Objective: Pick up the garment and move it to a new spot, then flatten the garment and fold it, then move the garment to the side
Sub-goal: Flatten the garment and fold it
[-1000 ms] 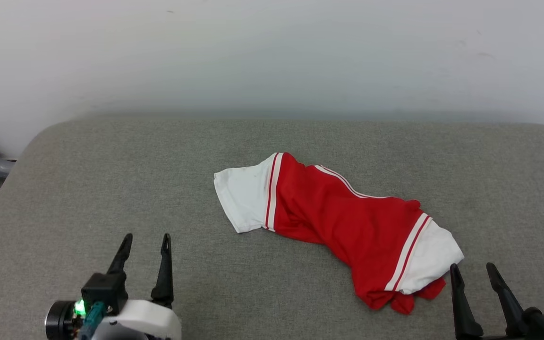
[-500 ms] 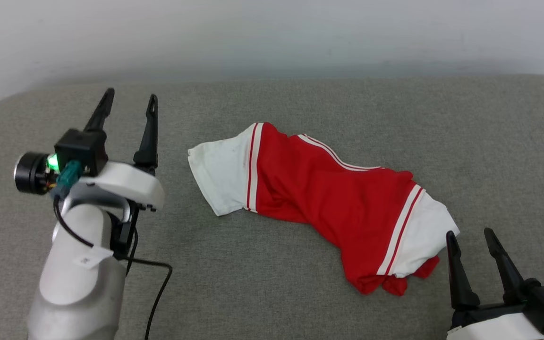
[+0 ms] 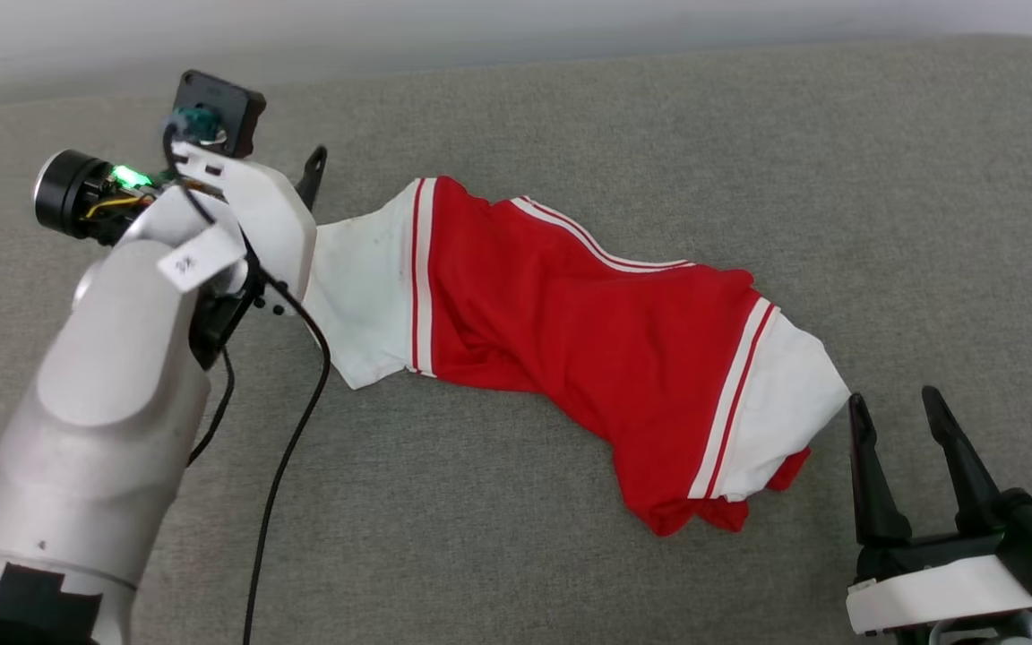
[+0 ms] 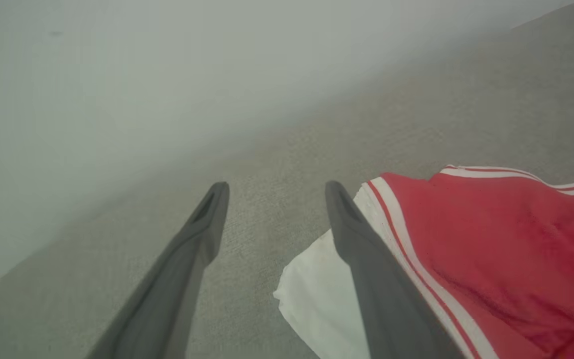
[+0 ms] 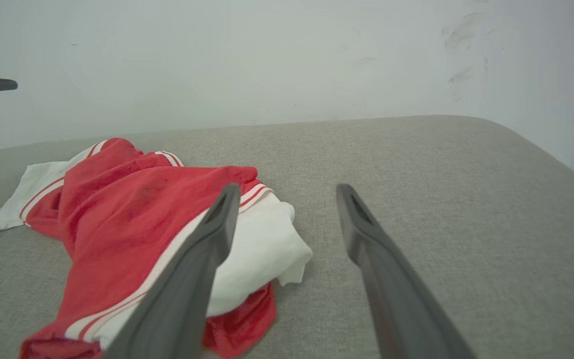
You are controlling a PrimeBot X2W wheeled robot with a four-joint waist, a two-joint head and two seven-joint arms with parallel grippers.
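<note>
The shirt's tucked body (image 3: pixel 631 376) will hang down when I lift, because red cloth (image 3: pixel 788 471) shows under the white sleeve near my right gripper.
The garment (image 3: pixel 570 322) is a red shirt with white sleeves and striped trim, lying crumpled and stretched diagonally across the grey cushion (image 3: pixel 570 98). My left gripper (image 4: pixel 277 187) hangs open at the shirt's left white sleeve (image 4: pixel 317 299). Its right finger crosses that sleeve's edge, and I cannot tell if it touches. In the head view one of its fingers (image 3: pixel 311 176) pokes out behind the wrist. My right gripper (image 3: pixel 892 401) stands open just right of the other white sleeve (image 3: pixel 785 394), with nothing between its fingers. In the right wrist view the garment (image 5: pixel 132 214) lies left of the right gripper (image 5: pixel 288 189).
A pale wall (image 5: pixel 217 60) rises behind the cushion. The cushion's rounded right edge (image 5: pixel 541 144) drops off toward the wall. A black cable (image 3: pixel 288 439) trails from my left forearm (image 3: pixel 113 385) over the cushion. Bare cushion surrounds the shirt.
The head camera has tipped downward, shifting the whole picture. My left arm has reached forward and right, to the left sleeve. The right gripper stays beside the right sleeve. Both stay open.
</note>
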